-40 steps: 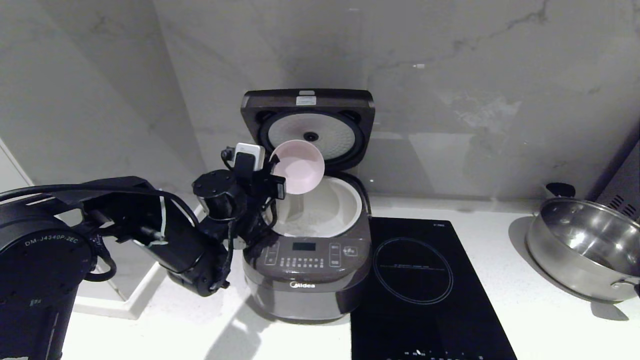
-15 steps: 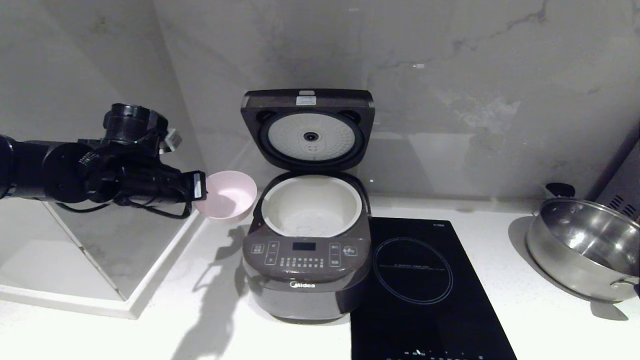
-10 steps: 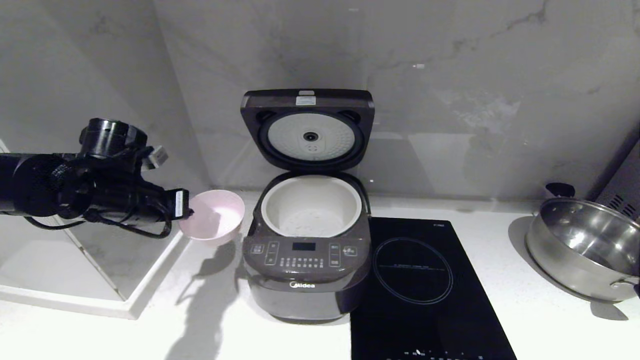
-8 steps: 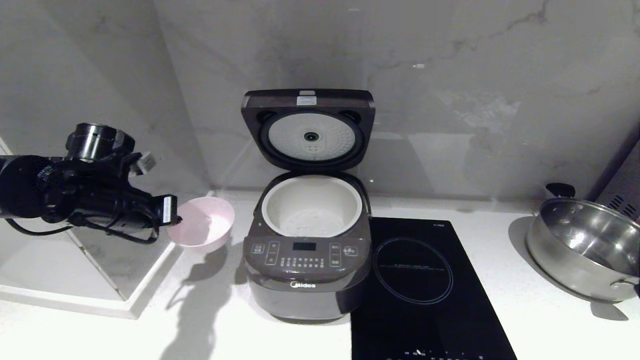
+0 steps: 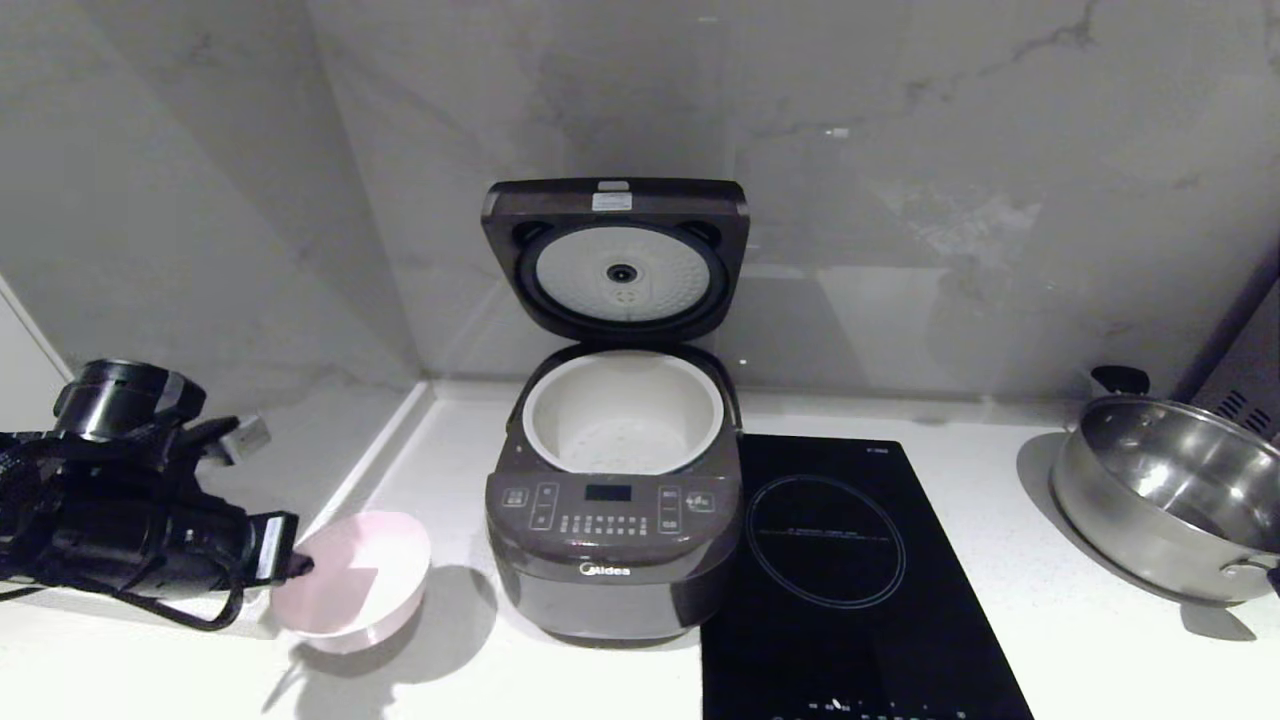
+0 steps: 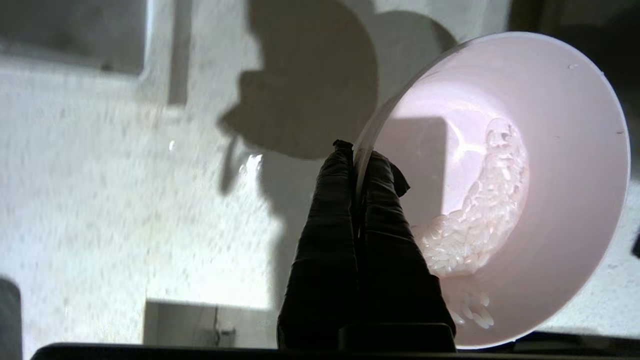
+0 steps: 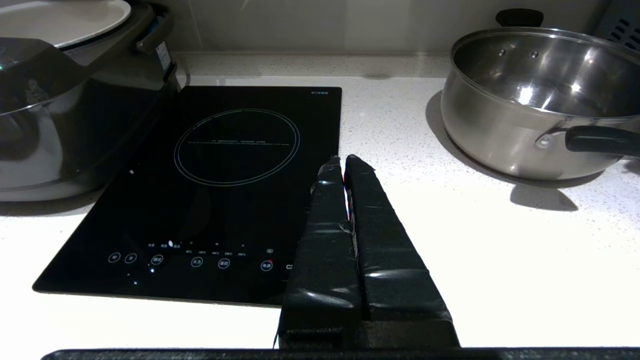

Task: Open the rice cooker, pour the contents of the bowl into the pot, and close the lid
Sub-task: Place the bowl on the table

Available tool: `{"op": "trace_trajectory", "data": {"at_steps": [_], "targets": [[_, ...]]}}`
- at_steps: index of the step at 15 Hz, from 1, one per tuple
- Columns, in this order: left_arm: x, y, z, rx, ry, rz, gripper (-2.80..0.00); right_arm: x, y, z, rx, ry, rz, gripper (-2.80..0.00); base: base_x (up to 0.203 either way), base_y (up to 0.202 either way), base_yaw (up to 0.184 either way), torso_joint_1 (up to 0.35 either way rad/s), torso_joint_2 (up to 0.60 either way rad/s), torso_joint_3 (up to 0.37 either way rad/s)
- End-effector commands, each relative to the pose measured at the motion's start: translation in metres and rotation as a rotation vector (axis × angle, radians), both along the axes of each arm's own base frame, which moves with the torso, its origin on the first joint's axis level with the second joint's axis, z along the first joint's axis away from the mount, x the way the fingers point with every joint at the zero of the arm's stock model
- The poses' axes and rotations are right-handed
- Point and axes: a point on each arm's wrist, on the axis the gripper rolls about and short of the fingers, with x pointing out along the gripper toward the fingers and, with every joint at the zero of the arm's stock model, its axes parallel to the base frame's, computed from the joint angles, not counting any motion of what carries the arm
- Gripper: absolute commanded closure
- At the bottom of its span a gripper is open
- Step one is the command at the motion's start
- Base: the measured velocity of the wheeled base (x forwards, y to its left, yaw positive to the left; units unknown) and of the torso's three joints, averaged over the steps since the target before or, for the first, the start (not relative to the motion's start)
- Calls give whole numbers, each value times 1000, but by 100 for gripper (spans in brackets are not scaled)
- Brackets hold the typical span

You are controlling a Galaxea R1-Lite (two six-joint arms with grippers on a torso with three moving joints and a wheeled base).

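The pink bowl (image 5: 366,574) hangs with its opening facing up, clear of the rice cooker. So my left gripper should carry on bringing it down toward the open front counter (image 5: 168,682) until it sits there.
The dark grey-brown rice cooker (image 5: 612,570) stands mid-counter with its lid (image 5: 615,255) raised upright against the wall. Its cream pot (image 5: 622,408) lies uncovered, a thin scatter of whitish grains on its bottom. Front-left of the cooker, my left gripper (image 5: 298,566) is shut on the near rim of the pink bowl (image 5: 358,582), which hangs low over the counter. In the left wrist view the gripper (image 6: 357,149) pinches the bowl (image 6: 560,150) wall, and a clump of contents (image 6: 480,220), wet rice, still clings inside. My right gripper (image 7: 344,161) is shut and empty beside the hob.
A flat black hob (image 5: 840,560) lies right of the cooker. A shiny steel pan (image 5: 1165,495) with black handles sits at the far right. A raised white ledge (image 5: 300,450) runs along the left behind the bowl. The marble wall stands close behind the lid.
The left arm has carried the bowl from its tipped place over the pot leftwards, then down and forward to the cooker's front-left. The bowl now faces up. The right arm stayed still.
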Motion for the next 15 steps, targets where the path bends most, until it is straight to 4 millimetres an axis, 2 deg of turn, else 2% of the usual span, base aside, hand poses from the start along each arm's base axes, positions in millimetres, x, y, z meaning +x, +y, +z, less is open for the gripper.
{"op": "trace_trajectory", "data": {"at_steps": [1, 4, 11, 13, 15], "targets": [[-12, 8, -2, -1, 11, 39, 0, 0, 0, 0, 0, 0, 0, 0, 0, 0, 0, 0, 0, 0], [-33, 27, -7, -2, 26, 144, 0, 0, 0, 0, 0, 0, 0, 0, 0, 0, 0, 0, 0, 0], [-79, 63, -37, -33, 160, 397, 0, 0, 0, 0, 0, 0, 0, 0, 0, 0, 0, 0, 0, 0], [-86, 75, -42, -51, 183, 474, 0, 0, 0, 0, 0, 0, 0, 0, 0, 0, 0, 0, 0, 0], [-84, 91, -52, -64, 202, 539, 0, 0, 0, 0, 0, 0, 0, 0, 0, 0, 0, 0, 0, 0]]}}
